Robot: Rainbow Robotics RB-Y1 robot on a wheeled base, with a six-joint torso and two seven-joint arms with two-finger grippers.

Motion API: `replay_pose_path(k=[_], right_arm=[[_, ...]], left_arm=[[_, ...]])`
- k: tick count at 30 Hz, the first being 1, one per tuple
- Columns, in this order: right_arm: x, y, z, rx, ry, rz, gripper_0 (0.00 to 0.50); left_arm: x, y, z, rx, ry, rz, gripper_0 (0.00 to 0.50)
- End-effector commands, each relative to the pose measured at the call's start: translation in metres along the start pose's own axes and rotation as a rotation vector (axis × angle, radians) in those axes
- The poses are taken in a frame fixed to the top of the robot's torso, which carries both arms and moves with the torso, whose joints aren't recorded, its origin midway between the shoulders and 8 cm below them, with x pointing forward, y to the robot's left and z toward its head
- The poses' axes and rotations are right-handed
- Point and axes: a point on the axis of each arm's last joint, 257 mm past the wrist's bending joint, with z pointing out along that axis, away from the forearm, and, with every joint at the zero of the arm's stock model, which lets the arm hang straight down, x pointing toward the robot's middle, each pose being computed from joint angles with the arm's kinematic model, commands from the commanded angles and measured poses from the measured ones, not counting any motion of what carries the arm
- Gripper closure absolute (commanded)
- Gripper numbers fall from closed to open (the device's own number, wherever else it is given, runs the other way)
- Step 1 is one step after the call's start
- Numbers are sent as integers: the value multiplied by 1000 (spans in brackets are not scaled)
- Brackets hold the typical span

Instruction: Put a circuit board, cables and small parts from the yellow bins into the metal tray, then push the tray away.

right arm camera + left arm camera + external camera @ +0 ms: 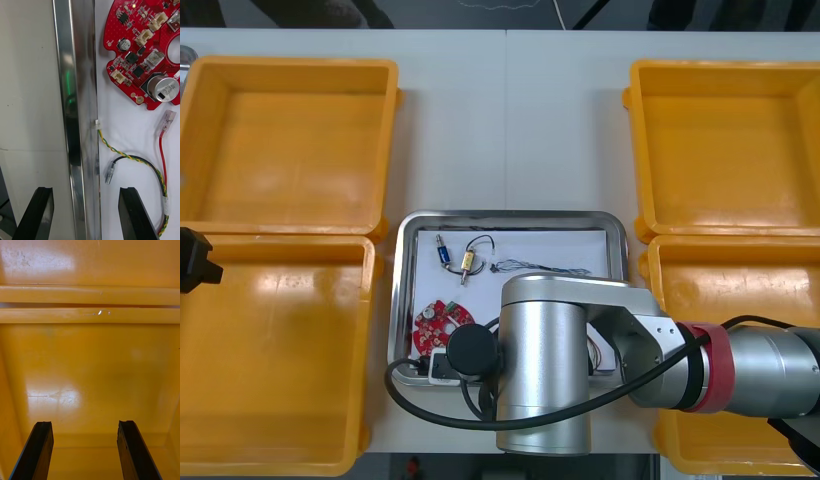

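Observation:
The metal tray should carry the circuit board (441, 325) and cables along in place when I push it away, because they lie flat inside its raised rim (401, 290).
The metal tray (402, 262), white inside, lies between the yellow bins. In it are a round red circuit board (440, 322), two small metal parts (456, 258) and a thin cable (542, 268). My right arm (545, 360) reaches over the tray's near edge. In the right wrist view my right gripper (85, 215) is open and straddles the tray's shiny rim (77, 112), one finger outside over the table and one inside. Beyond the inner finger lie a red and yellow cable (162, 176) and the circuit board (144, 48). My left gripper (85, 453) hangs open over a bin floor (90, 367).
Two yellow bins stand at the left (280, 140) (270, 350) and two at the right (730, 140) (740, 280), with bare floors where they show. The left gripper (195, 260) sits at the left edge between the left bins. Bare table (510, 120) lies beyond the tray.

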Motion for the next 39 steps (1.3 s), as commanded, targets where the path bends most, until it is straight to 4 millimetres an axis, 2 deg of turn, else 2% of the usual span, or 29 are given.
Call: replay_pose_path(k=[1, 11, 22, 23, 24, 26, 27, 28, 30, 39], right_arm=[[-13, 10, 3, 36, -22, -52, 0], [-3, 14, 16, 28, 14, -49, 0], [-6, 14, 20, 37, 6, -52, 0], [-7, 15, 20, 35, 3, -52, 81], [-8, 15, 20, 36, 2, -51, 206], [-7, 16, 20, 33, 3, -52, 332], [-8, 16, 20, 35, 1, -49, 378], [-9, 16, 19, 37, -2, -51, 403], [-9, 14, 20, 44, -2, -48, 494], [-16, -6, 17, 115, -26, -54, 500]], left_arm=[[1, 10, -5, -29, -6, 102, 0], [1, 10, -5, -29, -6, 102, 0], [1, 10, -5, -29, -6, 102, 0], [1, 10, -5, -29, -6, 102, 0], [1, 10, -5, -29, -6, 102, 0], [1, 10, -5, -29, -6, 102, 0], [1, 10, -5, -29, -6, 102, 0], [1, 10, -5, -29, -6, 102, 0], [1, 10, -5, -29, -6, 102, 0], [1, 10, -5, -29, -6, 102, 0]])
